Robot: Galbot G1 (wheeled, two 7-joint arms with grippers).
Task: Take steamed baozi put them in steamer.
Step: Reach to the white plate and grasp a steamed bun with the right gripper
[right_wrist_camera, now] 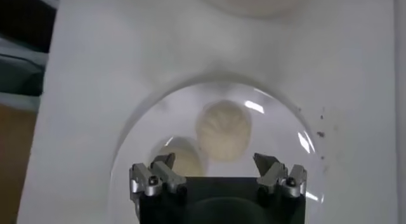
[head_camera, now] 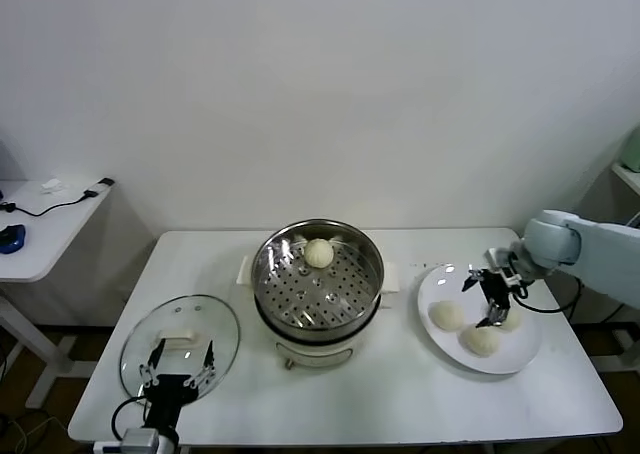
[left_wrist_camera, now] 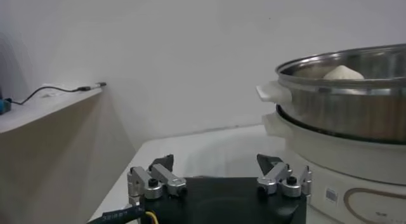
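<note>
The plate's baozi (head_camera: pixel 447 315) (right_wrist_camera: pixel 223 131) nearest the steamer lines up with the open fingers of the robot's right gripper, so the gripper should keep moving down toward it until the fingers are on either side of it.
The steamer (head_camera: pixel 318 284) stands mid-table with one steamed baozi (head_camera: pixel 318 253) on its perforated tray. Three more baozi lie on the white plate (head_camera: pixel 452 278) at the right: one at the left (head_camera: pixel 446 315), one at the front (head_camera: pixel 481 339), and one (head_camera: pixel 511 320) partly hidden behind the fingers. My right gripper (head_camera: pixel 494 299) hangs open just above this plate. In the right wrist view it (right_wrist_camera: pixel 214 163) is over two buns (right_wrist_camera: pixel 223 130) (right_wrist_camera: pixel 184 160), with nothing between its fingers. My left gripper (head_camera: pixel 178 369) rests open and empty at the front left, and the left wrist view shows it (left_wrist_camera: pixel 217 162) facing the back wall, with the steamer (left_wrist_camera: pixel 355 98) off to the right.
A round glass lid (head_camera: pixel 180 344) with a white handle lies flat at the front left, under the left gripper. A white side table (head_camera: pixel 40 224) with a cable stands off to the left. The plate sits close to the table's right edge.
</note>
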